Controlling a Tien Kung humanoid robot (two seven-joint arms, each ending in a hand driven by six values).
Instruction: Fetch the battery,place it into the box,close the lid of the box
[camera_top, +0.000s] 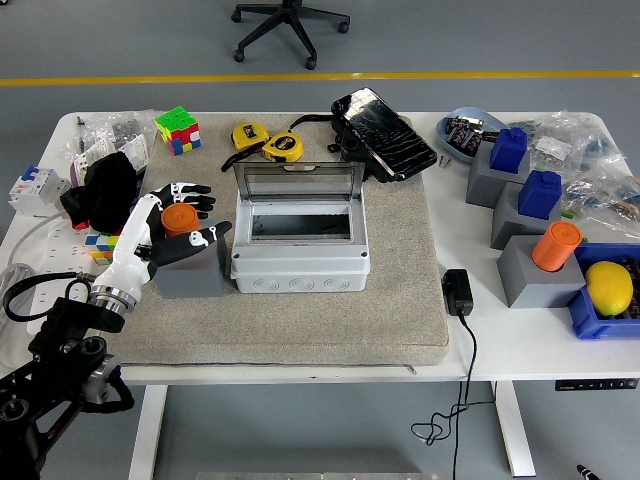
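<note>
I expect the round orange battery (180, 218) to slide out when I lift and to leave an empty socket behind, because it stands sunk in the grey block (192, 275).
The orange cylinder (180, 218) stands upright in a grey block (188, 267) at the left of the grey mat. My left hand (190, 213) reaches in from the lower left and brackets the cylinder. Its fingers (186, 190) are spread behind the cylinder, and the thumb (211, 236) lies low in front, across the block's top. The fingers are not closed on it. The grey box (300, 255) sits just right of the block. Its clear lid (298, 182) stands open at the back. Only a fingertip of the right hand is in view, at the bottom right edge.
A black cloth (103, 187) and a Rubik's cube (178, 129) lie behind the hand. Yellow tape measures (267, 141) and a black pouch (383, 133) sit behind the box. At right are grey blocks with blue tops (526, 175), a second orange cylinder (556, 246), a lemon (609, 287) and a black adapter (458, 292).
</note>
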